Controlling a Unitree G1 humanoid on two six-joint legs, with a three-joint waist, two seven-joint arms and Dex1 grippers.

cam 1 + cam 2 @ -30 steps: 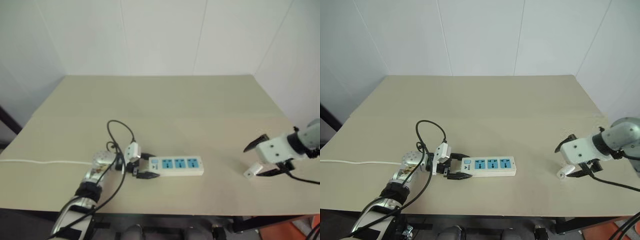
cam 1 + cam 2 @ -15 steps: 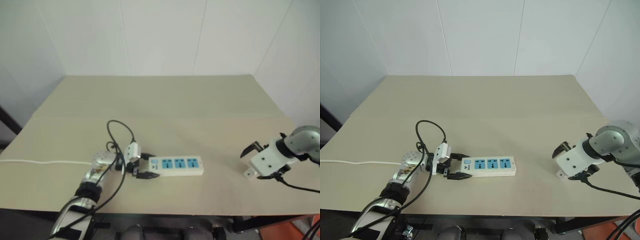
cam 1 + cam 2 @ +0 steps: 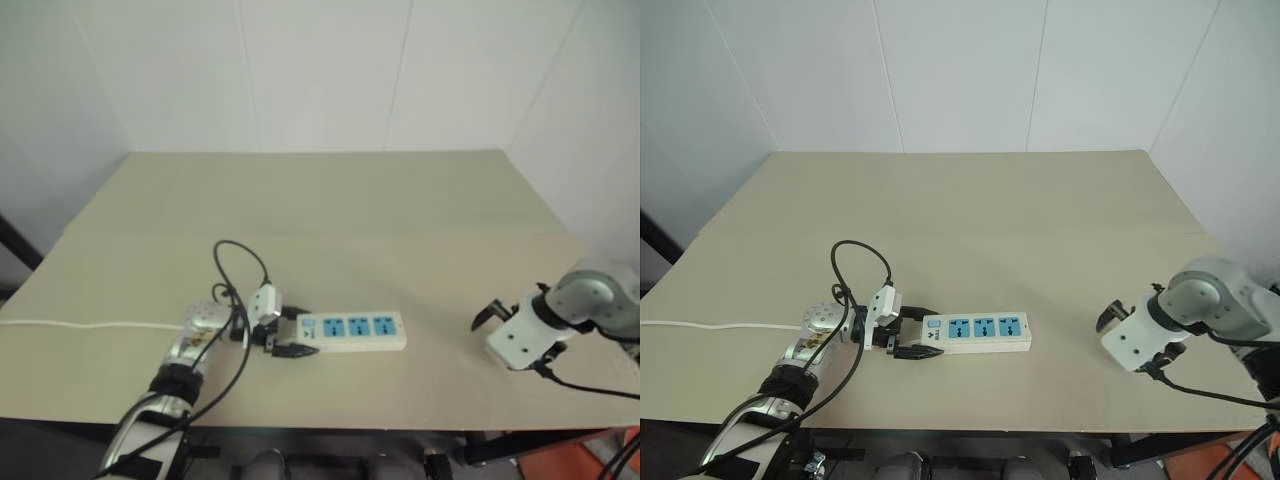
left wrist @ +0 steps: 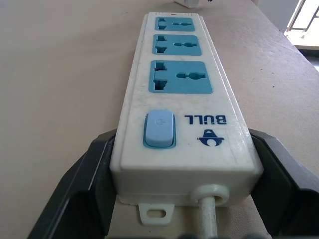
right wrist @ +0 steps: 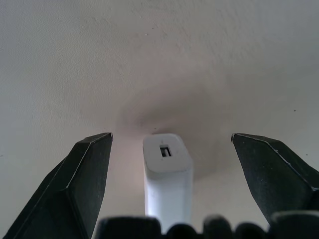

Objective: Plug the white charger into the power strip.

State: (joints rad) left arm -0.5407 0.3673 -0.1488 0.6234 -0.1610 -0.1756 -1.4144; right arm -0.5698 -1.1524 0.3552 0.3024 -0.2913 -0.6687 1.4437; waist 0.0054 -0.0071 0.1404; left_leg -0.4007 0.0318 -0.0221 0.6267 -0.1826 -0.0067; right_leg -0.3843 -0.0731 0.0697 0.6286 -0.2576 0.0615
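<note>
The white charger (image 5: 168, 181) should stand upright with its port facing up when I push it into the socket, because the USB port (image 5: 165, 151) sits in its narrow end.
The power strip (image 3: 352, 330) lies flat near the table's front edge, its three blue sockets facing up. My left gripper (image 3: 285, 334) is shut on the strip's switch end. In the left wrist view a black finger (image 4: 92, 191) presses each long side of the power strip (image 4: 182, 104), by the blue switch. At the table's right, my right gripper (image 5: 171, 137) points down, open. The white charger (image 5: 167, 172) lies on the table between its spread fingers (image 5: 82, 186), touching neither. In the head views the right gripper's housing (image 3: 518, 340) covers the charger.
The strip's white cord (image 3: 80, 323) runs off the table's left edge. A black cable loop (image 3: 240, 262) arches over my left wrist. Bare beige table (image 3: 330, 210) stretches behind and between the two arms. White walls close in at the back and right.
My right gripper has sunk toward the table and rolled to point down over the white charger, which it now covers in the head views. The left gripper and strip have not moved.
</note>
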